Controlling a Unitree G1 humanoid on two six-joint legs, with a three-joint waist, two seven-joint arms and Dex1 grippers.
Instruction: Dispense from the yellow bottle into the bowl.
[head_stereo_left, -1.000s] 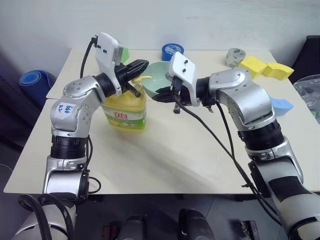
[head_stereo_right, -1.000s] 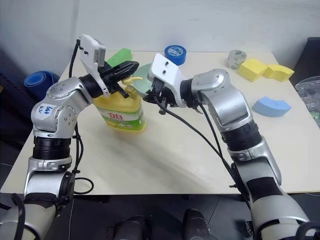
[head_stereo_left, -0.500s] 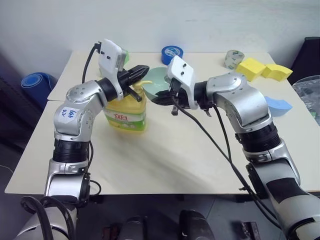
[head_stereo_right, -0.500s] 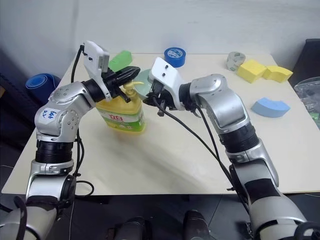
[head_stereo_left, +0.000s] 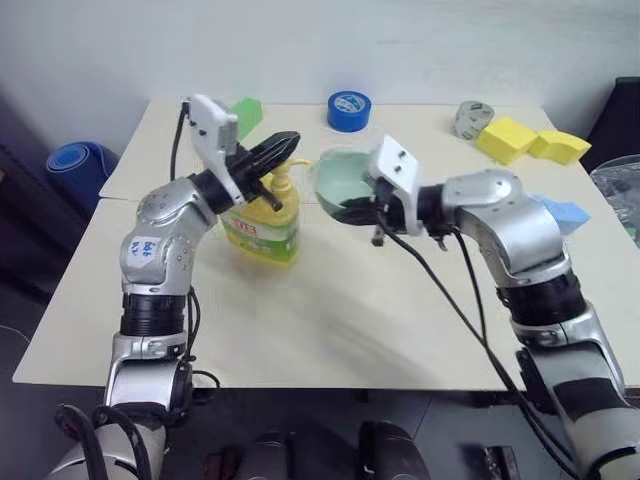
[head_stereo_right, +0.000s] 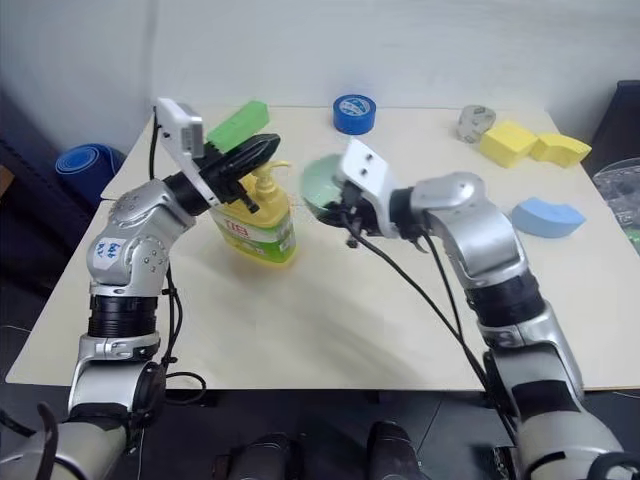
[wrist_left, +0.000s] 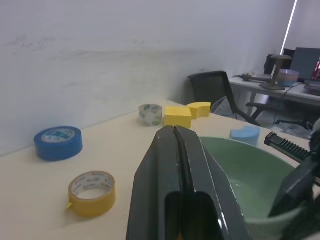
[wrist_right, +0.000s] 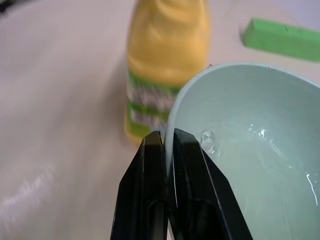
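Note:
I keep drawing my left gripper back from the pump, as there is clear liquid in the bowl (wrist_right: 208, 141), and open it in the free space (head_stereo_left: 245, 310) in front of the bottle.
The yellow bottle (head_stereo_left: 262, 228) stands upright on the table, left of centre, its pump head up. My left gripper (head_stereo_left: 288, 138) is shut and empty just above the pump, tips angled upward. The pale green bowl (head_stereo_left: 338, 180) is to the right of the bottle, tilted, with a little clear liquid inside (wrist_right: 250, 130). My right gripper (head_stereo_left: 352, 208) is shut on the bowl's near rim, which passes between its fingers (wrist_right: 145, 165). Seen from the left wrist, the shut left gripper (wrist_left: 172, 131) points over the bowl (wrist_left: 240, 170). The bottle (wrist_right: 167, 50) stands just left of the bowl.
At the back of the table lie a blue tape roll (head_stereo_left: 347, 110), a green foam block (head_stereo_left: 247, 108), a clear tape roll (head_stereo_left: 467, 117) and yellow foam blocks (head_stereo_left: 510, 137). A blue foam piece (head_stereo_left: 565, 210) lies at the right. A yellow tape roll (wrist_left: 91, 192) sits behind the bottle.
My right gripper has carried the bowl to the right and down, away from the bottle's spout. The left gripper's tips have tilted up off the pump. The camera has shifted.

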